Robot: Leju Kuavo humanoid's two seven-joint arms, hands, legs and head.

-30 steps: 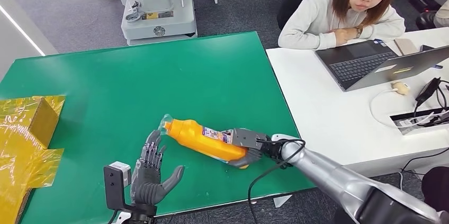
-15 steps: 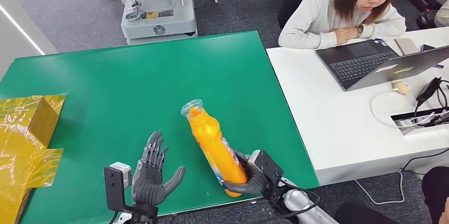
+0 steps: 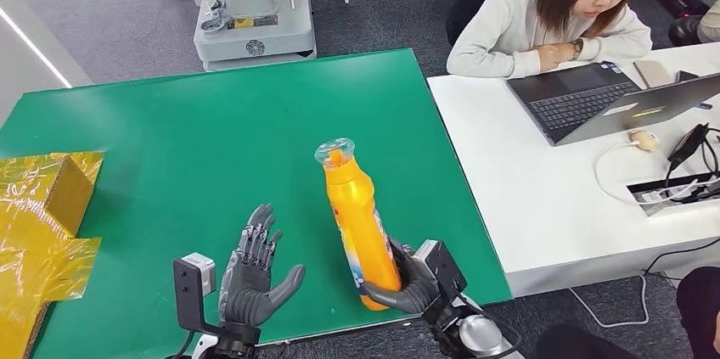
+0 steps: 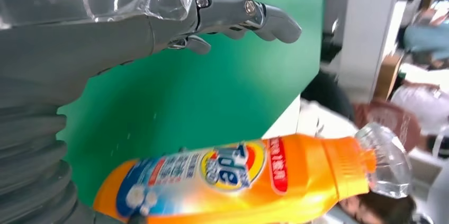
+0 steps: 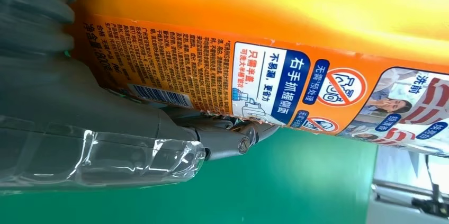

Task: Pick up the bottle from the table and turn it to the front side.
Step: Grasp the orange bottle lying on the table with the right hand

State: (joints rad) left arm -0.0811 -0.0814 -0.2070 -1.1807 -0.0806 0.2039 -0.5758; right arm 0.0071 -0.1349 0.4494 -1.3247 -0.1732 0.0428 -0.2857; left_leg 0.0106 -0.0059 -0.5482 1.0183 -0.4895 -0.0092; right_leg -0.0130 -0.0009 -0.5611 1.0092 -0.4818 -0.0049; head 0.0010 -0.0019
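Observation:
The clear cap [image 3: 335, 151] is straight over the orange spout. The bottle [image 3: 362, 236] should stay shut and keep from spilling when I tip it onto its side.
An orange bottle [image 3: 357, 223] with a clear cap is held nearly upright, leaning a little, above the green table [image 3: 212, 138] near its front edge. My right hand [image 3: 407, 284] grips it around the lower body, fingers wrapped from the right. The right wrist view shows the printed back label of the bottle [image 5: 275, 60] pressed against my right hand [image 5: 159, 128]. My left hand [image 3: 255, 276] is open, palm toward the bottle, a short way to its left. In the left wrist view the bottle [image 4: 238, 179] shows its round front logo, beyond my left hand [image 4: 132, 28].
Yellow-wrapped boxes [image 3: 42, 215] lie at the table's left edge. A white desk [image 3: 560, 181] with a laptop [image 3: 611, 100] and cables adjoins on the right, where a person [image 3: 552, 11] sits. A grey machine base [image 3: 255, 15] stands behind the table.
My right hand has raised the bottle from lying on the table to nearly upright, swinging its cap up and to the right. The left hand shifted slightly right.

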